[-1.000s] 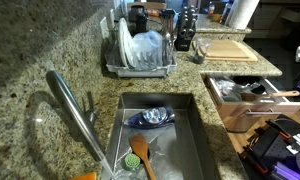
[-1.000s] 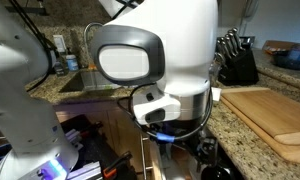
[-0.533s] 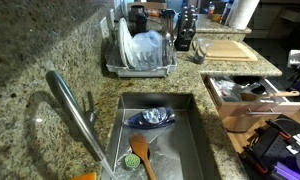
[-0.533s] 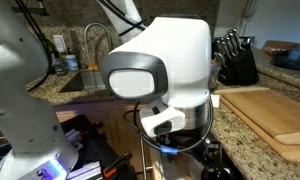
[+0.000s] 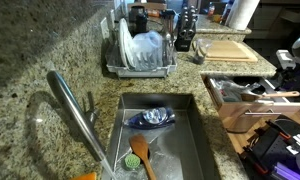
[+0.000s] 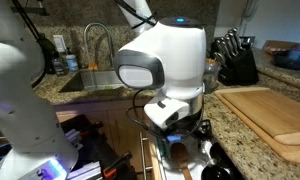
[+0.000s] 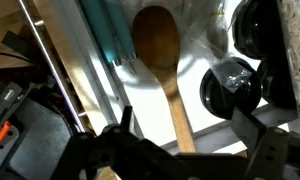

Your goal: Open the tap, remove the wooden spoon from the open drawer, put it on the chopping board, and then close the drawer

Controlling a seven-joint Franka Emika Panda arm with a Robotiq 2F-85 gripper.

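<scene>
My gripper should move back toward the handle's end (image 7: 185,146) and turn square to the handle, because the wooden spoon's handle lies at a slant across the drawer's rim (image 7: 212,130) under my gripper's fingers.
My gripper (image 7: 185,135) is open over the pulled-out drawer (image 5: 222,100), its two dark fingers either side of the wooden spoon's handle without touching it. The wooden spoon (image 7: 162,50) lies in the drawer's whitish interior, oval head away from the fingers; its pale handle also shows in an exterior view (image 5: 274,97). In an exterior view the gripper (image 6: 185,140) hangs below the white wrist above the drawer (image 6: 155,160). The chopping board (image 5: 228,48) lies on the counter beyond the drawer and also shows in the exterior view (image 6: 275,115). The steel tap (image 5: 75,115) slants over the sink.
A darker orange-brown spoon (image 5: 140,155) and a blue item (image 5: 152,118) lie in the sink. A dish rack (image 5: 140,55) stands behind it. A knife block (image 6: 233,60) stands by the board. Black round utensils (image 7: 230,85) and teal handles (image 7: 110,40) lie beside the spoon.
The arm has swung away from the exterior camera and come lower over the drawer. Its wrist now shows at the right edge of the sink-side view.
</scene>
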